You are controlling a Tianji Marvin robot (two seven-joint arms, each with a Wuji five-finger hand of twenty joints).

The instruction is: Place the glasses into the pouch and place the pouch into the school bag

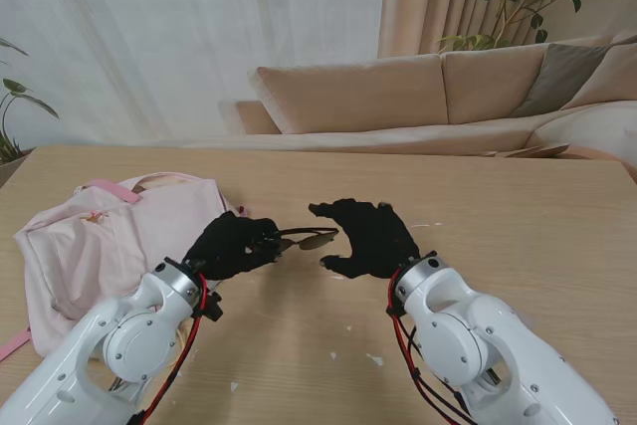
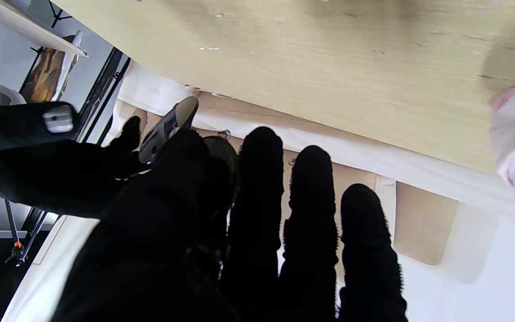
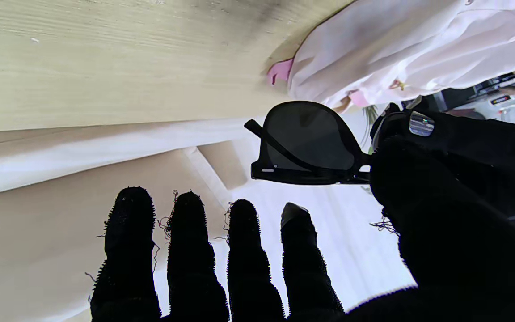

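The glasses [image 1: 311,239] will slip end-first and all the way into the pouch when I push them in, because the folded arm [image 3: 286,150] lies across the lens.
Black sunglasses [image 1: 311,238] hang above the table between my two hands. My left hand [image 1: 234,244] is shut on one end of them, and in its wrist view the frame [image 2: 168,127] pokes out past the thumb and fingers [image 2: 262,223]. My right hand [image 1: 370,236] is open, its thumb and fingers spread around the free lens. The right wrist view shows a dark lens and folded arm [image 3: 306,143] just beyond the straight fingers [image 3: 195,259]; I cannot tell if they touch. The pink school bag [image 1: 100,246] lies at my left. No pouch is visible.
The light wooden table [image 1: 518,236] stretches to my right and away from me. A beige sofa [image 1: 418,97] stands behind its far edge, with curtains and a plant beyond. Small white flecks [image 1: 373,358] dot the wood near my right forearm.
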